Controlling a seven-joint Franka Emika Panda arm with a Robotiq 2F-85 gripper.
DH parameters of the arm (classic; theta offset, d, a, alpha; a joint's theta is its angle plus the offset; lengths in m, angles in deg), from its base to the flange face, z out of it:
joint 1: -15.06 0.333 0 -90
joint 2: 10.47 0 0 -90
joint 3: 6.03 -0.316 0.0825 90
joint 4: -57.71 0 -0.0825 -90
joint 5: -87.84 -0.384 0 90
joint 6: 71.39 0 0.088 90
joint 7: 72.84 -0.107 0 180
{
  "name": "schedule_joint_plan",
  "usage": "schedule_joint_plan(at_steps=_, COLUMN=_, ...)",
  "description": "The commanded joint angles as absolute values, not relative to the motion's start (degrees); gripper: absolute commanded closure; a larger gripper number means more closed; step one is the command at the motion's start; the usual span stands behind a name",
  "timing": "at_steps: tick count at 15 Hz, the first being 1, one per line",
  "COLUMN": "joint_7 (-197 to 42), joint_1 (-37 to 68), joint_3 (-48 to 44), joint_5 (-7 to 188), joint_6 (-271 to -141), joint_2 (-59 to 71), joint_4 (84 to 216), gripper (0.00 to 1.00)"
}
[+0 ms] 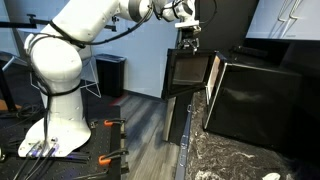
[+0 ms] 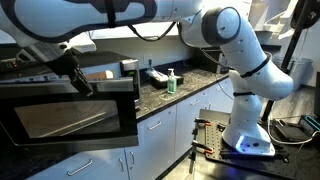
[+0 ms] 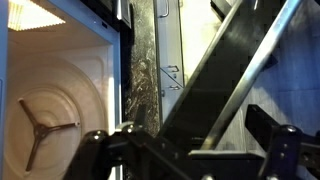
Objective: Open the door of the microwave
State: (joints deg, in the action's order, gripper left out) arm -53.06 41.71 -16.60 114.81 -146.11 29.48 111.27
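The door is open and its top edge (image 3: 222,78) is free between my open fingers. My gripper should keep going up until it is clear of that edge (image 2: 114,88), and then close.
The black microwave (image 1: 258,95) stands on a granite counter. Its door (image 1: 186,70), a black frame with a dark glass window, is swung open. In an exterior view the door (image 2: 70,118) fills the left foreground. My gripper (image 1: 188,42) hangs just above the door's top edge, and it also shows in an exterior view (image 2: 80,78). In the wrist view my gripper (image 3: 190,150) is open, its fingers wide apart, with the slanted door (image 3: 235,60) running between them. The lit white microwave cavity (image 3: 60,100) with its turntable spider shows at the left.
The granite countertop (image 1: 230,160) carries a green bottle (image 2: 171,82) and small items farther along (image 2: 155,75). A small black bin (image 1: 111,75) stands on the floor behind the robot's base. White cabinets (image 2: 160,140) sit below the counter.
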Motion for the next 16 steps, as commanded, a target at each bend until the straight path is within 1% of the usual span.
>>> schedule_joint_plan(at_steps=1, joint_7=-50.0, joint_1=44.1, joint_3=-15.5, joint_5=115.8, joint_6=-141.8, joint_2=31.0, joint_4=105.9, gripper=0.00)
schedule_joint_plan(at_steps=16, joint_7=-51.1, joint_1=48.3, joint_3=-13.2, joint_5=117.9, joint_6=-124.5, joint_2=30.4, joint_4=97.3, gripper=0.00)
